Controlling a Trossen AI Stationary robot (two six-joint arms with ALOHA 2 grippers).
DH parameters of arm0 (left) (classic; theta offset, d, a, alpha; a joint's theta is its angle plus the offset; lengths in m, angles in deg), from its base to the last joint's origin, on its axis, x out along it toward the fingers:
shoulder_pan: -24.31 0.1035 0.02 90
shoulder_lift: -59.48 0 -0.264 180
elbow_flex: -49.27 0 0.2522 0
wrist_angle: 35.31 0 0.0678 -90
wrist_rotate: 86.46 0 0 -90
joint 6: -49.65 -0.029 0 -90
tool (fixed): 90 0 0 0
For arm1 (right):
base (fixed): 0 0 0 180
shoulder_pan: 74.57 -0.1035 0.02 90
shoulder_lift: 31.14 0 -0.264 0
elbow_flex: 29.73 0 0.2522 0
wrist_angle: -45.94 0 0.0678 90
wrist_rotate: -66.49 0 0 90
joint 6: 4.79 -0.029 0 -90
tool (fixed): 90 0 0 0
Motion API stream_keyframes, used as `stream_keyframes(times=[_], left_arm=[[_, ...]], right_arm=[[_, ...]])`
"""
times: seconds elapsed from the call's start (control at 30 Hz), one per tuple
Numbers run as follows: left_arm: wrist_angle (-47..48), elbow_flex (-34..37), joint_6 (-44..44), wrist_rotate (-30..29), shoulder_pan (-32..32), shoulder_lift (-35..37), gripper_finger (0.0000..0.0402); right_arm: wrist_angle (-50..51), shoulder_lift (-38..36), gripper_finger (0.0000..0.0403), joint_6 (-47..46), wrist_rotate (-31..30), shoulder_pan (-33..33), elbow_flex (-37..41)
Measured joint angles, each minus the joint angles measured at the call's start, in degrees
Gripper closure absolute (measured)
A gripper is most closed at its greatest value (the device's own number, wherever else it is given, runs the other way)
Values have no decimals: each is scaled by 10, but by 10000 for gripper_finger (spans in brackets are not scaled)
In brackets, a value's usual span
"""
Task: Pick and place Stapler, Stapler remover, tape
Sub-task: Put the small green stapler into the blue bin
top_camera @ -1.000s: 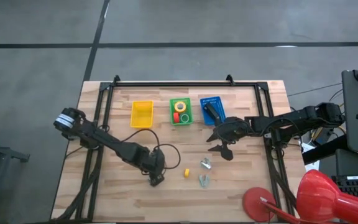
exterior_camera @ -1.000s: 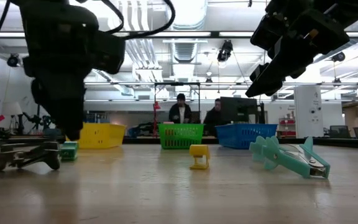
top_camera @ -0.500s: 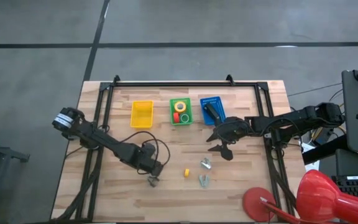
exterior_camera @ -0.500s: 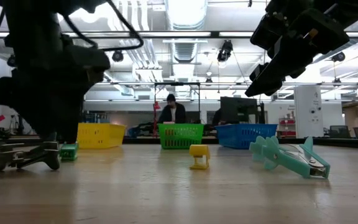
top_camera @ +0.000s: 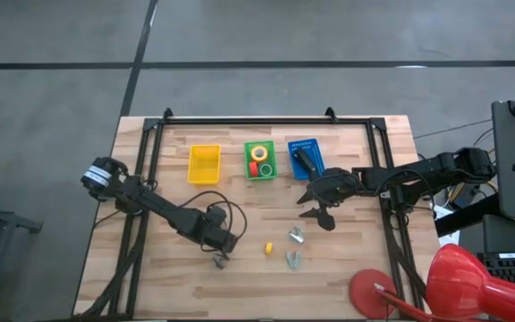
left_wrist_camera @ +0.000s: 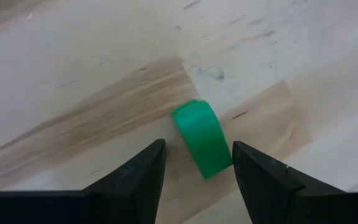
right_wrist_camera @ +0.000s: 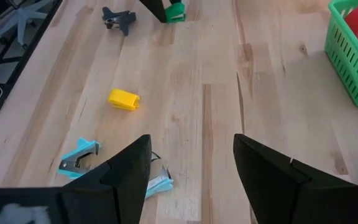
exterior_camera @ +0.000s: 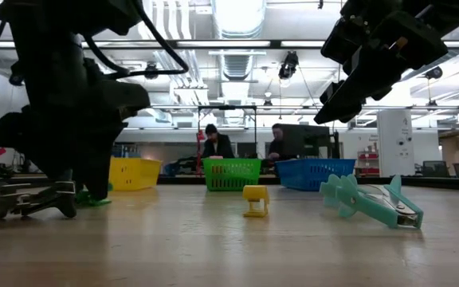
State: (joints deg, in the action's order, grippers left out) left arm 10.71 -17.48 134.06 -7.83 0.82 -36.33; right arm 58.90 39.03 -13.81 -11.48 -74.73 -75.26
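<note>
My left gripper will make the small green curved plastic piece [left_wrist_camera: 202, 138] swivel into line when it closes, as the piece lies slanted [left_wrist_camera: 219, 167] between the open fingers.
My left gripper [left_wrist_camera: 197, 148] points down at the near left of the table [top_camera: 219, 260]. It is open, one finger on each side of a small green curved plastic piece [left_wrist_camera: 202, 144] that lies on the wood. I cannot tell whether a finger touches it. A dark staple remover [exterior_camera: 29, 199] stands just beside it. My right gripper [top_camera: 314, 204] hangs open and empty above the table's middle right. The dark stapler [top_camera: 305, 161] lies in the blue basket [top_camera: 316, 143]. Red, yellow and green tape rolls [top_camera: 258, 161] sit in the green basket [top_camera: 248, 148].
A yellow basket [top_camera: 204, 164] stands at the back left. A small yellow piece [right_wrist_camera: 123, 99], a blue staple remover [right_wrist_camera: 79, 158] and a teal one [exterior_camera: 369, 201] lie on the wood between the arms. A red lamp [top_camera: 459, 286] stands on the table at its near right corner.
My left gripper has sunk toward the table and rolled about its own axis, so its fingers now stand on either side of the green piece. My right arm has kept still.
</note>
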Motion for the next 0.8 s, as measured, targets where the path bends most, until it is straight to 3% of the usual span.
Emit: stream_keyframes(times=[0.2,0.53,0.8], left_arm=[[1,0,-51,-1,0,-4,225],[5,1,-87,-17,0,-5,297],[-27,2,-117,-80,2,-8,323]], right_arm=[[-1,0,181,0,0,0,0],[-2,0,181,-17,0,0,12],[-49,0,181,-6,0,-1,27]])
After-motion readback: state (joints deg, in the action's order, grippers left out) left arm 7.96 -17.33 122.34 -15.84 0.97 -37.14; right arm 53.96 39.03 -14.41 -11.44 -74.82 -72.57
